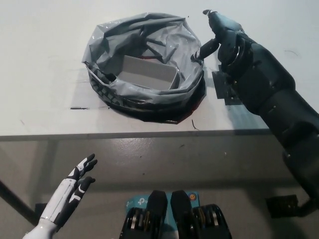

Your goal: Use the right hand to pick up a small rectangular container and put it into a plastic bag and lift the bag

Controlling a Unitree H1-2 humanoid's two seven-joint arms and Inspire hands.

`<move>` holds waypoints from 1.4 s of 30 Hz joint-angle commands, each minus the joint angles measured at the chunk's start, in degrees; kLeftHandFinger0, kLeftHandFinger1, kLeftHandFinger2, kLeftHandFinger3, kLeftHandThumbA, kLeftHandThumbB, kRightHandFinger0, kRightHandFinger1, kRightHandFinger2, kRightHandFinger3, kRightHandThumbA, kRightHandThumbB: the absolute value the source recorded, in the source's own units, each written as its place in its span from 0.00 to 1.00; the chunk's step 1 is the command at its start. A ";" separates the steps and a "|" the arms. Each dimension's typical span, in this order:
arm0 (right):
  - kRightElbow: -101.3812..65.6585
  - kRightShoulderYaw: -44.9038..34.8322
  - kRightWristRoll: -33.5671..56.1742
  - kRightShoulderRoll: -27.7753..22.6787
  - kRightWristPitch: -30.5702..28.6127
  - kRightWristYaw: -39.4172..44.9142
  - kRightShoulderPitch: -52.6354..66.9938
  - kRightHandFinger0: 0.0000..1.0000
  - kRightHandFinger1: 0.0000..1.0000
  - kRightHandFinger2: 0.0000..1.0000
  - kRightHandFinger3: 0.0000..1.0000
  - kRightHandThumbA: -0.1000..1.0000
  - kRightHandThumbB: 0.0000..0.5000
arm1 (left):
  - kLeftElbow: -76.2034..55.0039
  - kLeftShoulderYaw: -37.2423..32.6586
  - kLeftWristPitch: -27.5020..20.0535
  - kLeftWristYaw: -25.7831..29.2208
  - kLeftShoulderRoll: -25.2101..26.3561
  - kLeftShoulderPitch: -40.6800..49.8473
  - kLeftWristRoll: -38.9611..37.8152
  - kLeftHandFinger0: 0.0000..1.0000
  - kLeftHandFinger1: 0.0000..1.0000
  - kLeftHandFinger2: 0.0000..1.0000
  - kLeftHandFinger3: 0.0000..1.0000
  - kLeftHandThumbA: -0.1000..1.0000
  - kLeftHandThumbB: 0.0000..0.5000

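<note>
The plastic bag's rim (192, 62) is floppy and crumpled, so the plastic bag will sag and tip with the container still inside when the robot lifts it by one side.
A grey plastic bag (144, 62) lies open on the white table (45, 64), its rim rolled wide. Inside it rests the small rectangular container (148, 73), pale grey and lying flat. My black right hand (219, 40) hovers at the bag's right rim, fingers spread, one fingertip touching or nearly touching the plastic edge; it holds nothing. My white left hand (70, 191) rests low at the lower left, below the table edge, fingers apart and empty.
A dark square patch (224, 87) lies on the table just right of the bag, partly under my right arm. The table's front edge (149, 134) runs across the middle of the picture. A short black mark (79, 107) sits left of the bag.
</note>
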 commanded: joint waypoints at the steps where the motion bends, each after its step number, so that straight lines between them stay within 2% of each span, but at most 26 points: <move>1: -2.06 -2.29 0.00 -0.84 -0.85 2.51 -3.29 1.00 1.00 1.00 1.00 0.97 1.00 | -0.98 -0.11 -1.72 -0.75 1.55 -0.48 0.45 0.85 0.99 1.00 1.00 1.00 0.34; 4: -2.37 -5.25 2.75 -0.43 -0.39 4.08 -2.78 1.00 1.00 1.00 1.00 0.93 0.98 | -1.33 -0.10 -1.47 -0.87 1.53 -0.45 0.36 0.86 0.99 1.00 1.00 1.00 0.33; 7: -2.12 -9.85 7.02 -0.09 -1.19 7.29 -2.45 1.00 1.00 1.00 1.00 0.94 0.97 | -0.87 -0.16 -1.83 -1.13 1.71 -0.69 0.31 0.86 0.99 1.00 1.00 1.00 0.33; 13: 1.03 -16.57 11.87 0.53 -3.36 12.73 -2.72 1.00 1.00 1.00 1.00 0.98 0.82 | -0.73 -0.12 -1.88 -1.14 1.70 -0.91 0.59 0.86 0.98 1.00 1.00 1.00 0.34; 14: 2.44 -16.68 11.67 0.54 -5.25 13.73 -2.76 1.00 1.00 1.00 1.00 1.00 0.75 | -0.73 -0.16 -1.94 -1.18 1.71 -0.91 0.65 0.86 0.98 1.00 1.00 1.00 0.34; 16: 3.71 -15.45 9.51 0.52 -7.30 13.37 -2.73 1.00 1.00 1.00 1.00 1.00 0.77 | -0.74 -0.13 -2.04 -1.15 1.65 -0.89 0.62 0.86 0.98 1.00 1.00 1.00 0.34; 18: 4.43 -15.67 9.24 0.87 -6.11 12.32 -2.82 1.00 1.00 1.00 1.00 1.00 0.90 | -0.74 -0.08 -2.10 -1.09 1.64 -0.87 0.71 0.86 0.97 1.00 1.00 1.00 0.34; 24: 9.80 -14.66 7.72 1.53 -6.34 11.00 -2.67 1.00 1.00 1.00 1.00 0.99 0.99 | -0.61 0.02 -2.48 -1.07 1.58 -1.00 0.61 0.86 0.97 1.00 1.00 1.00 0.35; 26: 11.00 -14.51 7.52 1.78 -6.38 10.70 -2.65 1.00 1.00 1.00 1.00 0.99 0.99 | -0.67 0.03 -2.58 -0.94 1.54 -1.01 0.86 0.85 0.96 1.00 1.00 1.00 0.35; 27: 11.26 -14.48 7.48 1.82 -6.42 10.65 -2.70 1.00 1.00 1.00 1.00 0.97 0.94 | -0.70 0.03 -2.56 -0.91 1.52 -1.02 0.90 0.85 0.96 1.00 1.00 1.00 0.36; 28: 11.80 -14.54 7.53 1.94 -6.51 10.56 -2.70 1.00 1.00 1.00 1.00 0.98 1.00 | -0.79 0.04 -2.48 -0.86 1.49 -1.00 1.02 0.85 0.96 1.00 1.00 1.00 0.37; 36: 14.80 -13.92 6.95 2.67 -8.13 9.91 -2.40 1.00 1.00 1.00 1.00 1.00 0.98 | -1.00 -0.01 -2.32 -1.11 1.73 -1.45 1.45 0.84 0.96 1.00 1.00 1.00 0.37; 39: 13.69 -19.65 12.26 3.32 -7.93 8.39 -2.62 1.00 1.00 1.00 1.00 0.91 0.87 | -0.90 -0.14 -2.53 -1.08 1.82 -1.66 1.99 0.84 0.96 1.00 1.00 1.00 0.38; 41: 13.58 -21.99 13.73 3.73 -7.53 6.10 -2.88 0.99 1.00 1.00 1.00 0.88 0.88 | -0.84 -0.25 -2.68 -1.12 1.90 -1.70 2.24 0.84 0.95 1.00 1.00 1.00 0.39; 42: 13.72 -25.12 15.48 4.37 -8.02 2.16 -3.27 0.52 0.65 0.90 1.00 0.77 0.84 | -0.88 -0.31 -2.47 -1.18 1.97 -1.79 2.46 0.84 0.95 1.00 1.00 1.00 0.40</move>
